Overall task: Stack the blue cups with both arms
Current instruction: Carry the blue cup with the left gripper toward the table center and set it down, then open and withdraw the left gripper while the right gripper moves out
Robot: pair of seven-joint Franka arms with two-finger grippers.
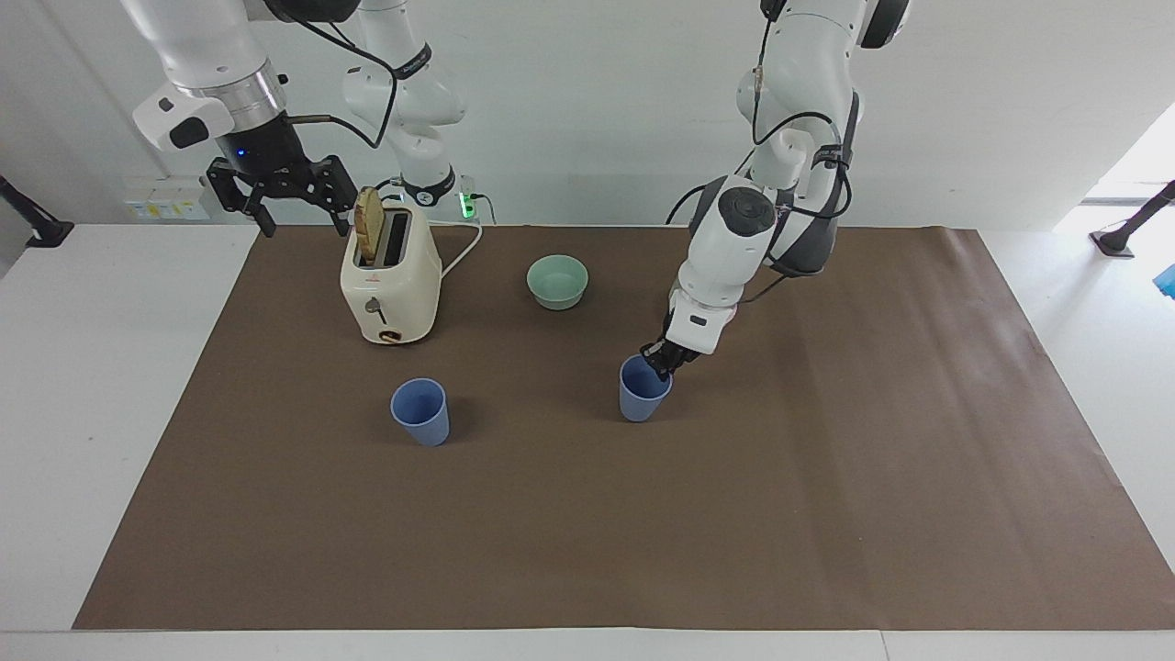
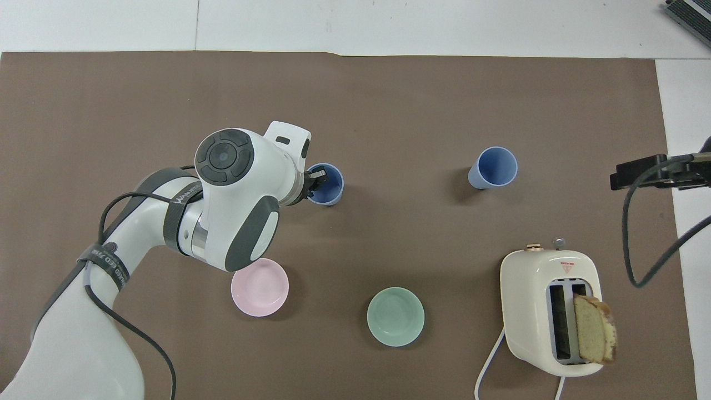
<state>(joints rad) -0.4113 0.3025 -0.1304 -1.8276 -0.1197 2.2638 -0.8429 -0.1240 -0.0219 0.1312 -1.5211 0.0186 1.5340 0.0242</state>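
I expect the second blue cup [image 2: 493, 167] to go deep down into the other blue cup when I lower it, because it gets narrower from rim to base [image 2: 476, 178].
My left gripper [image 1: 663, 361] is shut on the rim of one blue cup [image 1: 641, 395], one finger inside it. That cup [image 2: 329, 188] is upright, at or just above the brown mat, about mid-table. The other blue cup [image 1: 420, 412] stands alone on the mat toward the right arm's end, also seen from above [image 2: 493, 166]. My right gripper [image 1: 306, 223] hangs open and holds nothing, raised beside the toaster; the right arm waits. In the overhead view only an edge of the right gripper [image 2: 655, 172] shows.
A cream toaster [image 1: 390, 280] with a bread slice [image 2: 594, 336] stands near the robots at the right arm's end, its cable trailing back. A pale green bowl [image 2: 395, 316] and a pink bowl [image 2: 260, 287] sit nearer the robots than the cups.
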